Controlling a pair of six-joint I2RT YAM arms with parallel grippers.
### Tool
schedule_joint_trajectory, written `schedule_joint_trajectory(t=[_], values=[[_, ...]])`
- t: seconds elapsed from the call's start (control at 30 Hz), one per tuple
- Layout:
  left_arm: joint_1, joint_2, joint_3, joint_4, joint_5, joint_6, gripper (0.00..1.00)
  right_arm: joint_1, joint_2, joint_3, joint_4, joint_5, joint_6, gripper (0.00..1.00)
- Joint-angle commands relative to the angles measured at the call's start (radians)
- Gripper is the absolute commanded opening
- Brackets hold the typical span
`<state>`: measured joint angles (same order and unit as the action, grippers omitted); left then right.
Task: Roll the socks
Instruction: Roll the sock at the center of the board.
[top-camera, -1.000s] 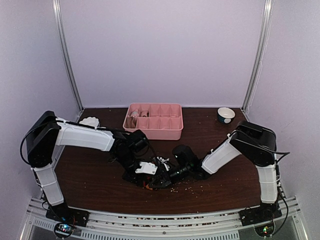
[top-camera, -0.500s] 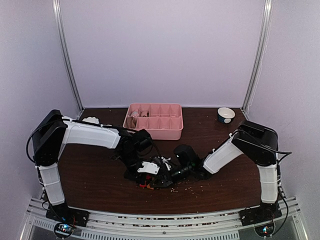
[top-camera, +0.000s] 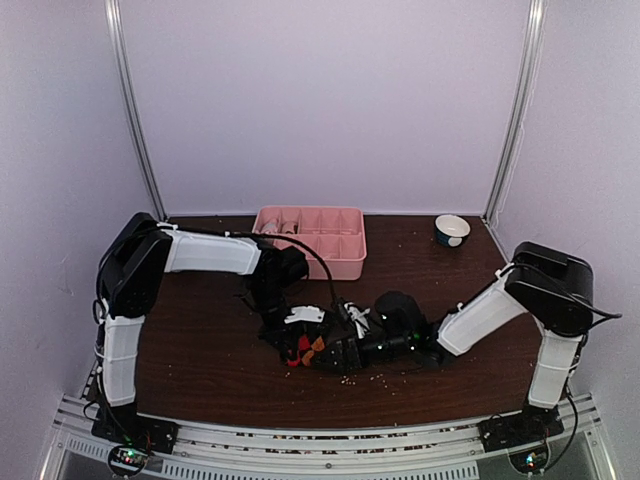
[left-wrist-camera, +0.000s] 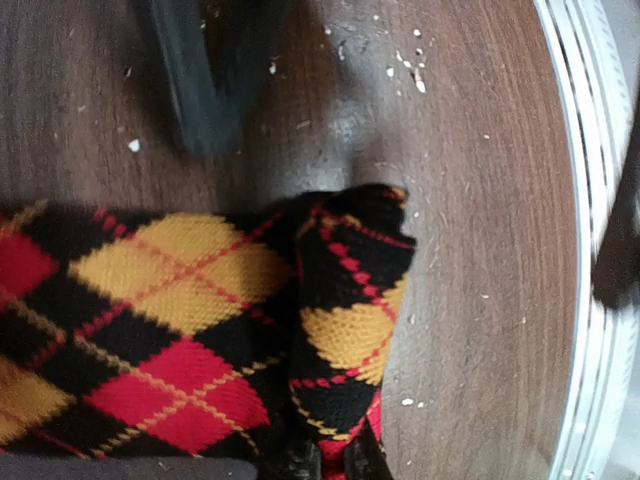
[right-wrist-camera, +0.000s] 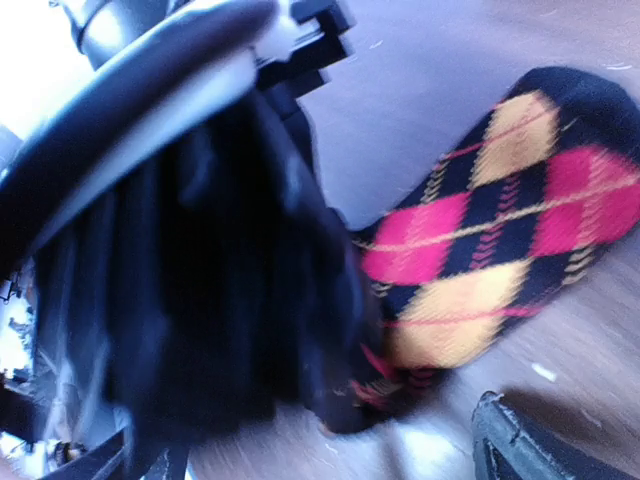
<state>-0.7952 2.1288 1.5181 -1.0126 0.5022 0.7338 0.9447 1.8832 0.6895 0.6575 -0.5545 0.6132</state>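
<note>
Next, my right gripper pinches that loose end of the socks' fold before rolling further, because its other end flares loose while my left gripper pinches one end.
The socks are black argyle with red and yellow diamonds, lying at the table's front centre. In the left wrist view they fill the lower left, with a folded-over end beside the flat part. My left gripper is shut on the bottom of that fold, with red fabric pinched between its fingers. My right gripper lies low just right of the socks. In its blurred wrist view one fingertip shows far to the right, the jaws stand wide open, and the sock lies beyond them.
A pink compartment tray stands at the back centre, with a small bowl at the back right. Pale crumbs dot the wood near the front. The table's front rail runs close to the right of the fold.
My left gripper has shut on the sock fold and shifted right. My right gripper has opened and let go. Its arm has now drawn back to the right.
</note>
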Motion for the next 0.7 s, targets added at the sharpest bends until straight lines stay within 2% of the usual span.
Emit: schedule_joint_trajectory(t=[0.0, 0.2, 0.3, 0.37, 0.4, 0.43, 0.47, 0.6, 0.67], values=[[0.017, 0.088, 0.016, -0.105, -0.032, -0.037, 0.00, -0.001, -0.026, -0.167, -0.167, 0.266, -0.033, 1.00], [0.030, 0.115, 0.067, -0.154, 0.007, -0.033, 0.00, 0.008, -0.182, -0.262, -0.196, 0.540, -0.072, 1.00], [0.038, 0.135, 0.082, -0.180, 0.019, -0.030, 0.00, 0.008, -0.279, -0.323, -0.184, 0.717, 0.011, 1.00], [0.040, 0.151, 0.099, -0.205, 0.027, -0.029, 0.00, -0.015, -0.316, -0.417, -0.060, 0.774, 0.128, 1.00], [0.042, 0.163, 0.113, -0.220, 0.032, -0.030, 0.00, -0.034, -0.312, -0.458, 0.067, 0.720, 0.120, 1.00], [0.044, 0.176, 0.127, -0.236, 0.044, -0.034, 0.00, -0.038, -0.297, -0.484, 0.199, 0.650, 0.045, 1.00], [0.050, 0.189, 0.141, -0.251, 0.061, -0.037, 0.00, -0.029, -0.289, -0.489, 0.263, 0.619, -0.015, 1.00], [0.068, 0.254, 0.210, -0.329, 0.101, -0.048, 0.00, 0.141, -0.310, -0.432, 0.185, 0.698, -0.369, 1.00], [0.070, 0.279, 0.233, -0.345, 0.090, -0.063, 0.00, 0.207, -0.291, -0.424, 0.223, 0.683, -0.528, 0.94]])
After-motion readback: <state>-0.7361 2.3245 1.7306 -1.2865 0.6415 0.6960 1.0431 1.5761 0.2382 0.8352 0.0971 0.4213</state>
